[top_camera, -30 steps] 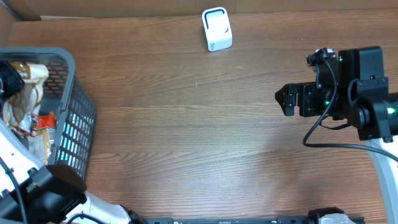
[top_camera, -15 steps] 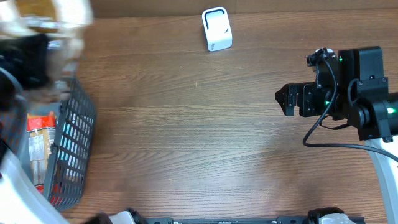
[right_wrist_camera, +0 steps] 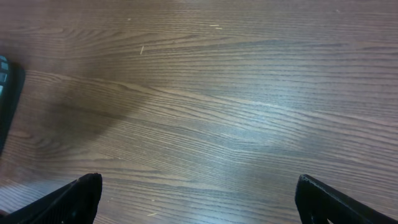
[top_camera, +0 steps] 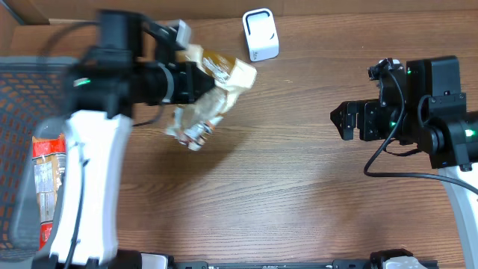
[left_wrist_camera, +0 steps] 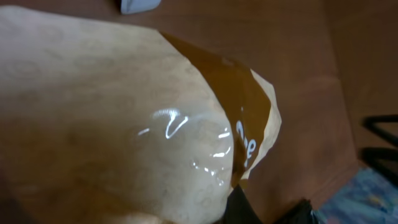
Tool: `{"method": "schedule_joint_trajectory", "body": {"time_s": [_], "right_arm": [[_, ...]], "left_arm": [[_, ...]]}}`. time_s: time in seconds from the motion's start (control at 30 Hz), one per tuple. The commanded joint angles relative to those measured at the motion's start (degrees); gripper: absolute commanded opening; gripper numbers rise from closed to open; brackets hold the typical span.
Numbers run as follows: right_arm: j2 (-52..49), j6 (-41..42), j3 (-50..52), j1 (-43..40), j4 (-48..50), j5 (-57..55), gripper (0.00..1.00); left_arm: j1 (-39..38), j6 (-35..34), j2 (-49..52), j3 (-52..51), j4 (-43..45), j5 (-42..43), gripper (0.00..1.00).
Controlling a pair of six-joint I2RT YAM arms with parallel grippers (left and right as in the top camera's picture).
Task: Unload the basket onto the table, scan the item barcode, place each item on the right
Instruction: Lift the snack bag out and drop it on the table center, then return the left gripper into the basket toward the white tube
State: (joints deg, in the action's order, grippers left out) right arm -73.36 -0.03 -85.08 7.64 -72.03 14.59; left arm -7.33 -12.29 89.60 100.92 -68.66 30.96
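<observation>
The snack bag (top_camera: 200, 117) hangs clear of the basket and faces open wood (top_camera: 272, 161). My left gripper goes on swinging the bag toward that wood before it lets the bag go.
The item, a tan and brown crinkled snack bag (top_camera: 213, 90), hangs above the table's back middle with my left gripper (top_camera: 196, 81) shut on it. The bag's upper end sits just left of the white barcode scanner (top_camera: 260, 34) near the back edge. No barcode shows on the bag. In the left wrist view the bag (left_wrist_camera: 124, 124) fills most of the frame, one dark finger (left_wrist_camera: 241, 208) shows at its lower edge, and the scanner (left_wrist_camera: 138, 5) peeks in at the top. My right gripper (top_camera: 340, 121) stands open at the right, and in its wrist view (right_wrist_camera: 200, 194) only bare wood lies between the fingertips.
A grey mesh basket (top_camera: 22, 63) stands at the left edge with a red and white packet (top_camera: 46, 179) inside. The left arm stretches from the front left over the basket's right side. Cardboard walls the back edge.
The left arm rose out of the basket and swung right with the bag, which now hangs near the scanner. The right arm has not moved.
</observation>
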Motion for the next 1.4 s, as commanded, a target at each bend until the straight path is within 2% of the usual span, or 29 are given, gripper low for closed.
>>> {"method": "schedule_joint_trajectory", "body": {"time_s": [0.0,0.17,0.37,0.4,0.43,0.5,0.53,0.63,0.73,0.8,0.83,0.93,1.03,1.17,1.23,1.3,1.37], "right_arm": [[0.3,-0.4,-0.7,0.4,0.1,-0.4,1.00],[0.3,-0.4,-0.7,0.4,0.3,-0.4,1.00],[0.3,-0.3,-0.7,0.4,-0.2,-0.4,1.00],[0.3,-0.4,-0.7,0.4,-0.2,-0.4,1.00],[0.3,-0.4,-0.7,0.4,-0.3,-0.4,1.00],[0.3,-0.4,-0.7,0.4,-0.4,-0.4,1.00],[0.3,-0.3,-0.7,0.4,-0.4,-0.4,1.00],[0.3,-0.3,-0.7,0.4,-0.4,-0.4,1.00],[0.3,-0.3,-0.7,0.4,-0.4,-0.4,1.00],[0.3,-0.4,-0.7,0.4,-0.4,-0.4,1.00],[0.3,-0.3,-0.7,0.4,-0.3,-0.4,1.00],[0.3,-0.3,-0.7,0.4,-0.1,-0.4,1.00],[0.3,-0.4,-0.7,0.4,-0.1,-0.4,1.00],[0.3,-0.4,-0.7,0.4,-0.1,-0.4,1.00],[0.3,-0.4,-0.7,0.4,-0.1,-0.4,1.00],[0.3,-0.4,-0.7,0.4,-0.1,-0.4,1.00],[0.3,-0.4,-0.7,0.4,-0.1,-0.4,1.00]], "left_arm": [[-1.9,-11.4,-1.1,-12.3,8.5,0.8,0.05],[-5.4,-23.2,-1.1,-31.6,32.1,7.4,0.04],[-10.2,-33.3,-1.1,-47.5,54.0,6.4,0.04],[-11.0,-34.6,-1.1,-49.2,56.0,5.7,0.08],[-11.6,-35.4,-1.1,-50.5,57.3,4.9,0.20],[-12.7,-35.5,-1.1,-51.9,58.4,3.7,0.50],[-13.2,-35.5,-1.1,-52.2,58.4,3.0,0.59],[-13.7,-32.8,-1.1,-52.3,59.1,2.7,0.76],[-13.0,-29.7,-1.3,-51.6,61.5,3.5,0.80],[-11.8,-25.3,-2.0,-49.6,62.3,4.3,0.94],[-10.9,-22.9,-2.5,-47.7,61.9,4.5,1.00],[-7.9,-16.9,-4.2,-40.2,56.0,2.7,1.00],[-4.8,-11.2,-5.5,-30.3,45.1,-2.9,1.00],[-0.7,-2.6,-5.8,-12.4,24.8,-17.1,1.00],[1.6,0.5,-5.8,-5.3,17.5,-22.7,1.00],[5.8,4.7,-5.8,2.0,10.5,-24.7,1.00],[11.0,5.9,-5.9,7.1,5.2,-25.6,1.00]]}}
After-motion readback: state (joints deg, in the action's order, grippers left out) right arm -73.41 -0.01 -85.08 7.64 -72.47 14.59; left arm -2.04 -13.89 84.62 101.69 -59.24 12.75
